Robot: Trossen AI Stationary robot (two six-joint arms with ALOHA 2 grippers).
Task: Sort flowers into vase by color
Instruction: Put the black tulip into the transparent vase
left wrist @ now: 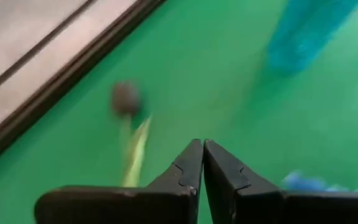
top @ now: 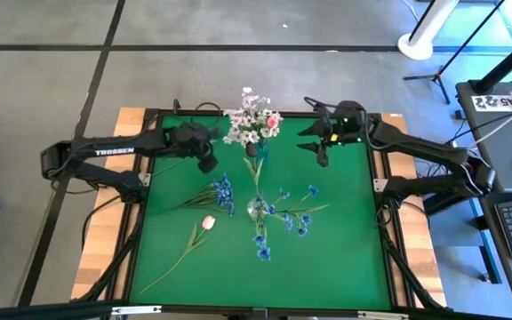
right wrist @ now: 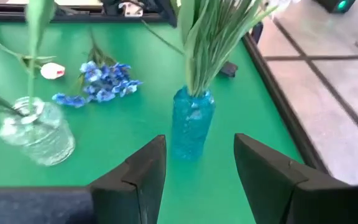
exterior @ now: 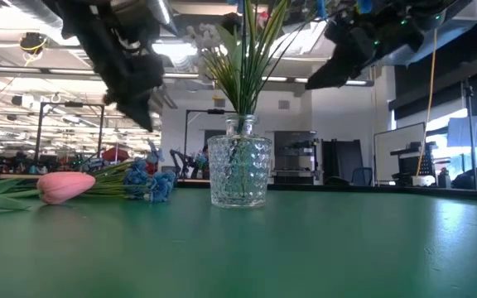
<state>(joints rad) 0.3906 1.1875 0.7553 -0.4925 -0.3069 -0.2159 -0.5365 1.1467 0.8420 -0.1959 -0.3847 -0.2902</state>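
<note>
The dark bud (left wrist: pixel 126 98) is lying flat on the other side of the blue vase from my right gripper, so my left gripper should pinch its stem (right wrist: pixel 161 37) and stand the bud up.
A blue vase (right wrist: pixel 191 127) near the far edge holds white blossom sprigs (top: pixel 249 123) and one pink bud (top: pixel 273 120). At the mat's middle, a clear glass vase (top: pixel 256 209) holds blue sprigs (top: pixel 293 212). A blue bunch (top: pixel 223 194) and a pink tulip (top: pixel 208 222) lie flat on the mat to its left. A dark bud (left wrist: pixel 125 98) on a pale green stem lies just ahead of my left gripper (left wrist: pixel 202 152), which is shut and hovers left of the blue vase. My right gripper (right wrist: pixel 197 165) is open, raised right of that vase, which shows beyond its fingers.
The green mat is bounded by a dark raised frame (left wrist: pixel 55 87) close to the left gripper, with wooden table edges outside it. The near right corner of the mat (top: pixel 327 267) is bare. The flowers and clear vase (exterior: pixel 238 170) stand between the two arms.
</note>
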